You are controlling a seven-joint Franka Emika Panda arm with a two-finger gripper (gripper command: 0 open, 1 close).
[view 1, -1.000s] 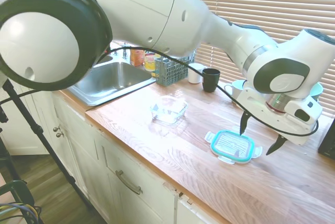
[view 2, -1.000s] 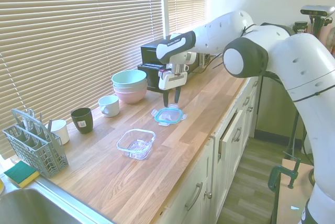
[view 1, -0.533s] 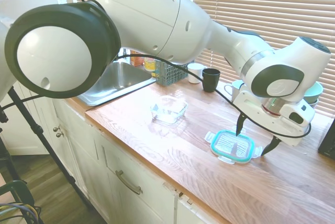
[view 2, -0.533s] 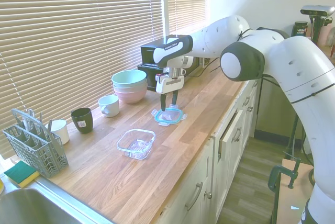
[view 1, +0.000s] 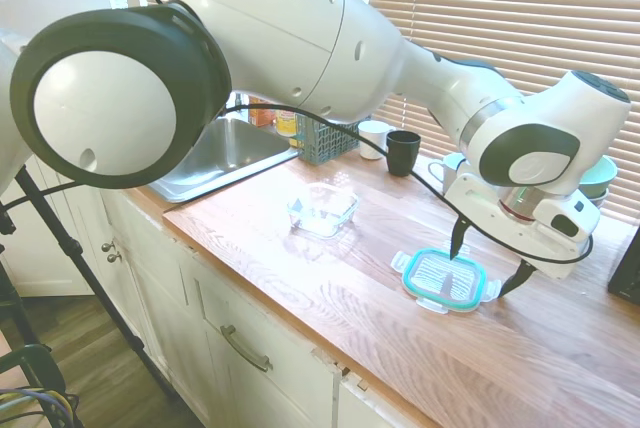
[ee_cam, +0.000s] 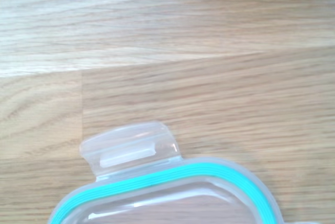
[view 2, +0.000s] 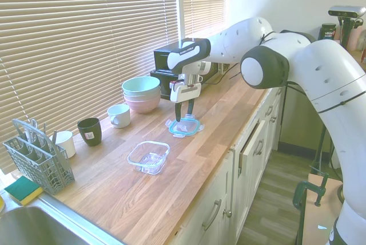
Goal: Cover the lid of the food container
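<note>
I expect the flat lid (view 1: 444, 280) to hang upright below my gripper's dark fingers when I lift it, since they straddle one edge (view 1: 484, 286) of the lid.
The lid (view 1: 444, 279), clear with a teal rim, lies flat on the wooden counter (view 1: 330, 288). My gripper (view 1: 487, 268) is open just above it, one dark finger over the lid's middle and the other past its far side. From the other side, the gripper (view 2: 183, 113) hangs right over the lid (view 2: 184, 126). The food container (view 1: 323, 210), a small clear glass dish, stands empty on the counter apart from the lid, toward the sink; it is also seen as the glass dish (view 2: 149, 157). The wrist view shows the lid's teal edge (ee_cam: 172, 182) and one snap tab (ee_cam: 131, 148).
Along the blinds stand stacked mint and pink bowls (view 2: 141, 93), a white cup (view 2: 119, 115), a black mug (view 2: 90, 131) and another white cup (view 2: 63, 143). A grey utensil basket (view 2: 37, 162) and the sink (view 1: 210, 153) lie beyond. A black appliance (view 2: 168, 64) sits behind the gripper.
Over the last second my gripper came down and shifted over the lid, still open. In the last half second nothing visibly moved.
</note>
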